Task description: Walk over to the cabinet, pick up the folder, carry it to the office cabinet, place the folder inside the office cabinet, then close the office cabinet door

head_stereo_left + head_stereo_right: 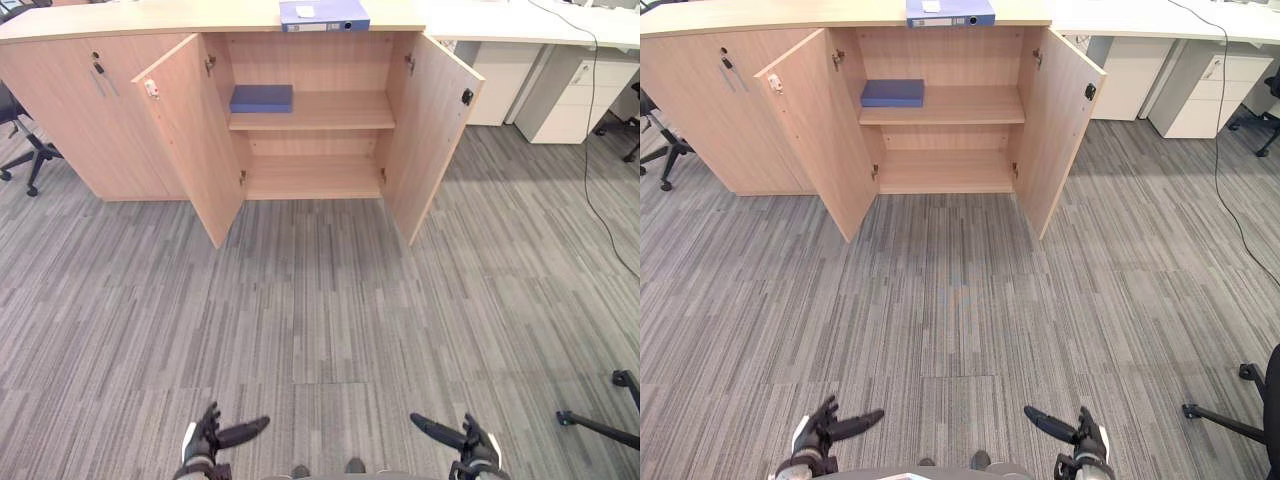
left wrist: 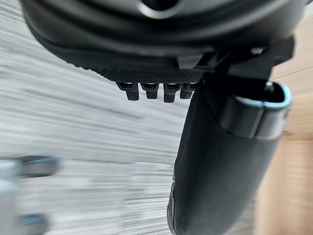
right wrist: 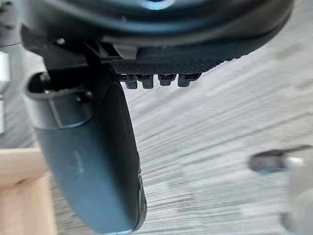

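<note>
The blue folder will stay stiff and closed when I pick it up by one end, because it lies square-edged with a thick spine.
A blue folder lies flat on top of the wooden office cabinet, straight ahead across the carpet. Both doors of its middle bay hang open: the left door and the right door. On the upper shelf lies a flat blue book-like thing; the lower shelf is bare. My left hand and right hand are low at the near edge, far from the cabinet, open and empty. The wrist views show the thumb of the left hand and of the right hand over carpet.
White drawer units stand under a desk at the back right, with a dark cable trailing down to the floor. An office chair is at the far left and a chair base at the near right.
</note>
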Tool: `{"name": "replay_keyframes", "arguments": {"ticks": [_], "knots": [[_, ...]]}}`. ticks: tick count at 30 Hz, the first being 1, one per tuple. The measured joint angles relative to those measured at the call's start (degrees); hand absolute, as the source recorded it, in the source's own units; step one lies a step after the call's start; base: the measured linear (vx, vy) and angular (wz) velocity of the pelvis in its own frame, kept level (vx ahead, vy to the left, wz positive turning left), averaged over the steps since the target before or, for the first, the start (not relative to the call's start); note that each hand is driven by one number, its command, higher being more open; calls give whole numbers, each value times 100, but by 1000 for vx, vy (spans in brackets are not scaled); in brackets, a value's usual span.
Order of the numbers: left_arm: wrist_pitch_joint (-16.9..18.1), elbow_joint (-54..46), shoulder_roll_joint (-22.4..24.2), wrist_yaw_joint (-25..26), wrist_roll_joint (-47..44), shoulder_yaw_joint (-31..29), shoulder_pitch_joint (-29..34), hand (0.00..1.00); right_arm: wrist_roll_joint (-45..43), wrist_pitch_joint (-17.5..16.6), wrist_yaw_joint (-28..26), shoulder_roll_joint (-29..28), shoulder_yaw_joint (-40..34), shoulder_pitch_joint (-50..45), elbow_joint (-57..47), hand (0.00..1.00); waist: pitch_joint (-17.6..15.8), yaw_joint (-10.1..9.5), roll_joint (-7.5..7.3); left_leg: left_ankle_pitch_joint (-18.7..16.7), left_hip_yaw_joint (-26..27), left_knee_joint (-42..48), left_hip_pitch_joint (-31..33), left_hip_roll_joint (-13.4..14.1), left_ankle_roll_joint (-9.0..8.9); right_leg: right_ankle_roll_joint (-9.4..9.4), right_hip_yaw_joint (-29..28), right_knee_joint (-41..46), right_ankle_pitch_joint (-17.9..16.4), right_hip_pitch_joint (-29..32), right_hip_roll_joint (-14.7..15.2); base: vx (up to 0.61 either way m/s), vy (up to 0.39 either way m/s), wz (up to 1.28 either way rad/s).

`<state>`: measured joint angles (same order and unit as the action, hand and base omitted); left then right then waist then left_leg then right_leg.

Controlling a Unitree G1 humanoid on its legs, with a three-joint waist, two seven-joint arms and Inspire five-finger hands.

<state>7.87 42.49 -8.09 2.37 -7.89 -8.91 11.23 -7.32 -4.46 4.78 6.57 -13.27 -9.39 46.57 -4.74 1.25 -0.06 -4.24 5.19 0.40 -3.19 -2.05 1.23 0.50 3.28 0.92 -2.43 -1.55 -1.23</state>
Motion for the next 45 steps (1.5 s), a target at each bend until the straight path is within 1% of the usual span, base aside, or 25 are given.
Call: {"name": "replay_keyframes", "arguments": {"ticks": [7, 10, 13, 15, 17, 18, 21, 22, 24, 25, 26, 27, 28, 29, 31, 32, 33, 35, 38, 39, 41, 42, 43, 44, 45], "knots": [[108, -222, -77, -22, -6, -27, 68, 100, 697, -33, -180, 88, 135, 271, -271, 100, -237, 35, 9, -115, 195, -23, -43, -26, -150, -48, -129, -166, 27, -62, 32, 73, 31, -11], [108, -396, -67, -14, -16, -25, 58, 100, 699, -31, -184, 216, 285, 506, -280, 100, -395, 3, 46, -498, 344, 617, 354, 38, -119, -59, -254, -111, 19, 103, 14, -6, 5, -25], [104, -537, -3, 9, -161, 20, 13, 100, 694, -22, -151, 339, 369, 782, -286, 100, -505, -22, 180, -899, 493, 1184, 777, 124, 59, -216, -332, 792, -442, 716, -9, -13, 29, -23], [102, -592, 20, 17, -198, 48, 21, 100, 692, -7, -108, 333, 398, 758, -307, 100, -551, -32, 173, -1086, 517, 1302, 679, 47, 161, -368, -180, 2118, -937, 1223, 122, 61, 54, -3], [100, -599, -44, 36, -229, 85, -4, 100, 691, 14, -105, 310, 534, 690, -476, 100, -695, 3, 174, -1185, 429, 1299, 453, -1, 234, -381, 160, 3442, -1164, 1748, 296, 145, 32, 10], [95, -600, -118, 61, -233, 194, 1, 100, 687, 16, -103, 300, 591, 617, -591, 100, -736, 16, 184, -1233, 369, 1288, 335, -15, 277, -295, 373, 3714, -1327, 1956, 426, 233, 24, 19], [90, -597, -160, 151, -295, 254, -107, 100, 628, 19, -103, 313, 712, 674, -698, 100, -919, 131, 270, -1277, 185, 1036, -31, 130, 257, -256, 715, 3212, -1391, 2367, 471, 377, -35, 33], [90, -594, -142, 152, -347, 259, -217, 100, 622, 19, -103, 345, 745, 718, -716, 100, -1014, 144, 384, -1286, 95, 848, -207, 330, 228, -237, 814, 2766, -1273, 2594, 332, 446, -106, 43], [96, -587, -143, 152, -364, 273, -360, 100, 611, 15, -103, 366, 786, 715, -776, 100, -1104, 179, 432, -1283, -27, 620, -468, 527, 22, -277, 809, 1504, -438, 2749, 175, 502, -139, 48], [99, -578, -142, 153, -389, 277, -383, 100, 605, 12, -99, 374, 802, 639, -861, 100, -1096, 207, 347, -1389, -84, 535, -714, 550, -216, -259, 690, 826, 355, 2752, 202, 570, -180, 49], [97, -538, -124, 151, -389, 280, -357, 100, 598, 11, -87, 383, 803, 605, -898, 100, -1092, 291, 334, -1505, -157, 528, -909, 606, -404, -84, 644, 869, 1209, 2690, 225, 707, -244, 39], [99, -415, -53, 144, -387, 277, -466, 100, 581, 27, -66, 426, 788, 726, -899, 100, -1155, 312, 492, -1467, -186, 722, -905, 808, -552, 177, 751, 1485, 957, 2847, 142, 675, -289, 39], [98, -349, -19, 116, -384, 288, -550, 100, 561, 26, -62, 415, 758, 763, -944, 100, -1157, 395, 482, -1267, -245, 1133, -803, 824, -839, 237, 837, 2037, 452, 2897, 216, 551, -244, 31], [104, -346, 10, 112, -384, 288, -545, 100, 560, 24, -64, 412, 759, 754, -953, 100, -1157, 421, 481, -1142, -256, 1486, -727, 854, -914, 232, 877, 2189, 230, 2809, 232, 659, -319, 47], [104, -325, 73, 101, -386, 286, -512, 100, 515, 6, -62, 408, 817, 654, -961, 100, -1167, 420, 470, -356, -227, 3431, -109, 1049, -968, 292, 978, 2123, -191, 2173, 187, 568, -277, 31], [136, -349, 77, 88, -387, 267, -459, 100, 492, 4, -53, 353, 917, 646, -960, 100, -1183, 371, 450, -289, -80, 4932, 494, 1349, -920, 330, 989, 1783, -259, 1659, 44, 528, -248, -6], [138, -355, 73, 85, -392, 236, -438, 100, 437, -7, -44, 307, 964, 649, -1003, 100, -1213, 260, 413, -493, 180, 5972, 1037, 1616, -822, 383, 903, 1426, -293, 1158, -122, 499, -219, -21], [125, -364, 89, 84, -393, 245, -422, 100, 399, -24, -6, 182, 984, 652, -1114, 100, -1265, 86, 326, -729, 563, 6359, 1687, 1786, -688, 447, 709, 917, -366, 498, -243, 463, -146, -41], [117, -381, 97, 21, -415, 249, -371, 100, 400, -39, -18, 169, 1044, 773, -1105, 100, -1305, -106, 209, -952, 956, 4827, 2388, 1553, -484, 383, 373, 381, -410, -208, -200, 475, -41, -57], [97, -376, 113, 14, -416, 248, -337, 100, 397, -41, -4, 172, 951, 881, -999, 100, -1338, -190, 156, -857, 857, 3277, 2539, 1235, -534, 258, 168, 224, -504, -483, -97, 643, 72, -74], [69, -357, 142, 11, -416, 250, -334, 100, 396, -36, 21, 186, 829, 942, -833, 100, -1355, -198, 127, -355, 488, 1772, 2575, 913, -574, 81, 59, 4, -616, -852, 31, 626, 168, -57], [68, -349, 166, 22, -416, 250, -329, 100, 396, -36, 52, 224, 748, 887, -740, 100, -1328, -212, 152, 355, 218, 1133, 2602, 784, -614, -121, -55, -100, -826, -1170, 84, 605, 237, -47], [64, -316, 153, 34, -416, 248, -341, 100, 397, -35, 74, 223, 736, 864, -681, 100, -1293, -206, 97, 851, 201, 1262, 2579, 692, -358, -243, -85, -51, -948, -1277, 184, 618, 258, -38], [63, -291, 151, 35, -414, 248, -372, 100, 398, -34, 72, 222, 727, 824, -659, 100, -1241, -198, 67, 1097, 192, 1283, 2585, 613, -119, -301, -86, 87, -1025, -1247, 270, 517, 220, 3], [60, -216, 161, 22, -406, 261, -541, 100, 398, -27, 63, 204, 649, 736, -623, 100, -1180, -145, -44, 822, 195, 1526, 2648, 433, 84, -369, -81, 703, -1143, -993, 495, 647, 269, 21]]}}
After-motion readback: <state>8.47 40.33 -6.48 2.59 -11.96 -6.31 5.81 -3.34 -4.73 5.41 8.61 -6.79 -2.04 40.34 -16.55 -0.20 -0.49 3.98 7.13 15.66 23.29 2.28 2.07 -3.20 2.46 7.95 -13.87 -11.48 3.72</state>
